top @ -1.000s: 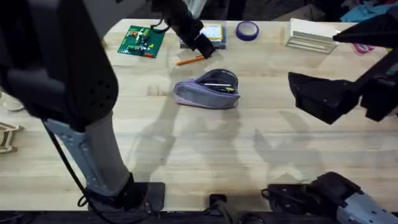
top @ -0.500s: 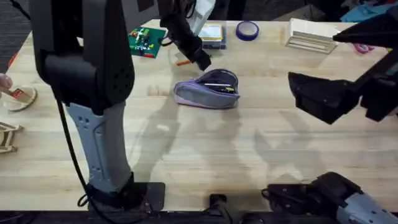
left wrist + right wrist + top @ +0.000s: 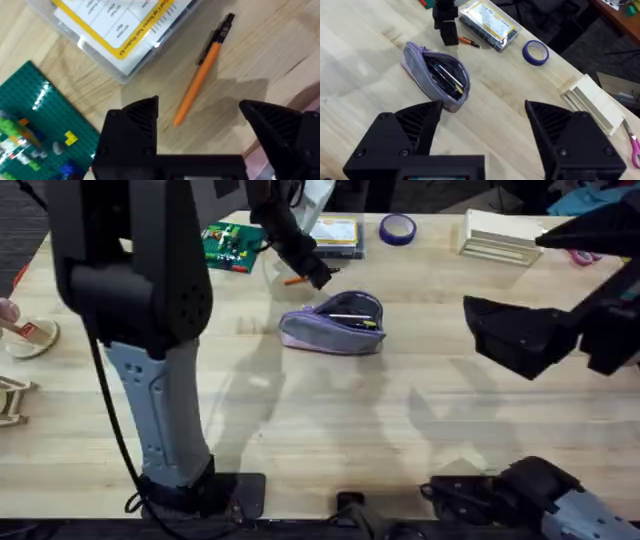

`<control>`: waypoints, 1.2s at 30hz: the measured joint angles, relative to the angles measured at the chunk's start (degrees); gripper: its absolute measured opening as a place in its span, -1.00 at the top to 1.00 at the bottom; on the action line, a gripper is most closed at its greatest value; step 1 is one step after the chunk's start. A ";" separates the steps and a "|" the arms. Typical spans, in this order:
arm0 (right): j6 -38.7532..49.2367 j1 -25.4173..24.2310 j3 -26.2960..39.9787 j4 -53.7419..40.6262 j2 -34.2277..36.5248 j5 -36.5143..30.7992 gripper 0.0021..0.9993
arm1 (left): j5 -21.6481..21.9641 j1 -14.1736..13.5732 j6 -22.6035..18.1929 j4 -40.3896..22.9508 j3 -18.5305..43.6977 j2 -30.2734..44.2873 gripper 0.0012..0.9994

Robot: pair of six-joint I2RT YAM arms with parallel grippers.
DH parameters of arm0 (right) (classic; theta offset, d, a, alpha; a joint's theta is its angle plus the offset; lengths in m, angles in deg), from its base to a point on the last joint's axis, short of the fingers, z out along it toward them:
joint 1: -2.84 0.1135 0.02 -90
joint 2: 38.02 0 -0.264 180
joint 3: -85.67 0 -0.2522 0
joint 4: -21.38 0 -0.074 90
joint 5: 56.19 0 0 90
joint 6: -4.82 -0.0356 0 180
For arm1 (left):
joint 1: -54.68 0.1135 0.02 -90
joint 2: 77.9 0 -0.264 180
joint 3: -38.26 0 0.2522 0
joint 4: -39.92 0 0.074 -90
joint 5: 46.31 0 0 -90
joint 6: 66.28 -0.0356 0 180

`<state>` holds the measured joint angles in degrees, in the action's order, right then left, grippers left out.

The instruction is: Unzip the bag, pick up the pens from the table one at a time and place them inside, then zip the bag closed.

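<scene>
The lilac bag's opening (image 3: 353, 314) is wide open around the dark pens, so the orange pen (image 3: 295, 281) should go all the way inside when I lower it in.
The lilac bag (image 3: 333, 323) lies on the table (image 3: 330, 420) with its zipper open, and dark slim pens (image 3: 445, 77) show inside it. An orange pen (image 3: 200, 82) with a dark tip lies on the wood between the bag and a clear box. My left gripper (image 3: 200, 120) hangs open right over this pen, whose near end sits between the fingers. In the overhead view the left gripper (image 3: 310, 272) stands just behind the bag and the orange pen (image 3: 292, 280) peeks out beside it. My right gripper (image 3: 485, 125) is open, held high to the bag's right, with nothing in it.
A clear plastic box with a yellow label (image 3: 337, 235) sits behind the pen. Left of it is a green brick board (image 3: 228, 245), and a purple tape roll (image 3: 397, 228) lies to its right. Pale wooden blocks (image 3: 498, 238) and pink scissors (image 3: 585, 255) are at the back right.
The left arm has swung and its gripper has come down and slightly left over the orange pen. The bag and the right arm have not moved.
</scene>
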<state>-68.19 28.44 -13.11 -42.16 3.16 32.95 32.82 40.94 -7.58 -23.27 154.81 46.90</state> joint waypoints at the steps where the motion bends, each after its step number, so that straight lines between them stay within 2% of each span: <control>1: 0.00 0.00 0.00 0.00 0.02 0.00 -1.00 | 0.00 0.00 0.11 0.00 0.01 0.47 -0.99; 11: 0.00 0.00 0.00 -0.02 0.00 0.00 -1.00 | -0.98 0.00 1.26 -1.55 0.88 3.35 -0.99; 17: 0.00 0.00 0.00 0.68 0.00 -0.02 -1.00 | -1.40 0.09 1.52 -2.19 1.08 3.40 -0.11; 20: 0.00 0.00 0.00 1.15 0.00 -0.01 -1.00 | -1.51 0.09 1.67 -2.04 1.08 3.50 0.22; 21: 0.00 0.00 0.00 1.31 0.00 -0.02 -1.00 | -1.60 0.13 1.76 -2.03 1.08 3.51 0.76; 22: 0.00 0.00 0.00 1.31 0.00 -0.01 -1.00 | -1.76 0.11 1.78 -1.98 1.08 3.51 0.87; 34: 0.15 0.00 0.00 1.31 0.01 0.00 -1.00 | -1.95 0.11 1.80 -2.13 1.20 3.51 0.92; 36: 0.15 0.00 0.00 1.31 0.00 0.00 -1.00 | -1.73 0.11 1.80 -4.76 1.96 3.51 0.92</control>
<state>-68.04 28.44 -13.11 -40.84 3.16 32.95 31.09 41.05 -5.78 -28.03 156.77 50.41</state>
